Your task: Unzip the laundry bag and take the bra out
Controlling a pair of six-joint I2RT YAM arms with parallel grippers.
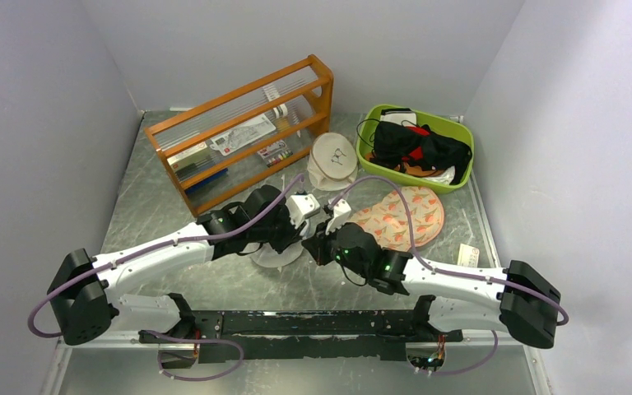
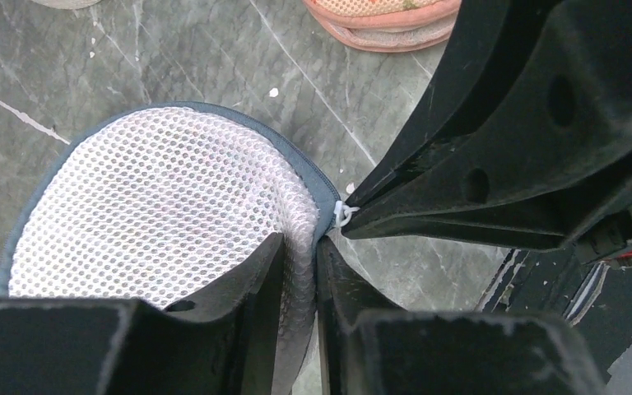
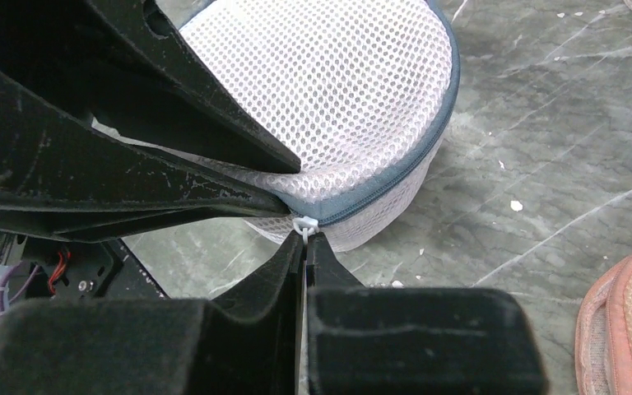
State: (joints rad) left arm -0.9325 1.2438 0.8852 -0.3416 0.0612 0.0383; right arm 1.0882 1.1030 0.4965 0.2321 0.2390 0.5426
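The zip pull (image 3: 305,225) is at the fold pinched by my left gripper. Next, my right gripper pulls it away along the closed zip (image 3: 378,194) to open the bag.
The laundry bag (image 1: 278,257), a round white mesh drum with a dark rim, lies on the table between my two grippers. In the left wrist view my left gripper (image 2: 300,243) is shut on a fold of the bag's mesh (image 2: 156,206) just under the rim. My right gripper (image 3: 305,243) is shut on the small white zip pull (image 3: 305,224) at the bag's (image 3: 337,99) dark zip line. The two grippers meet tip to tip at that spot (image 1: 311,239). The bra is hidden.
A wooden rack (image 1: 243,132) stands at the back left. A green bin (image 1: 463,174) with black clothing is at the back right. A cream round pouch (image 1: 333,160) and a peach printed pad (image 1: 403,218) lie just beyond the bag.
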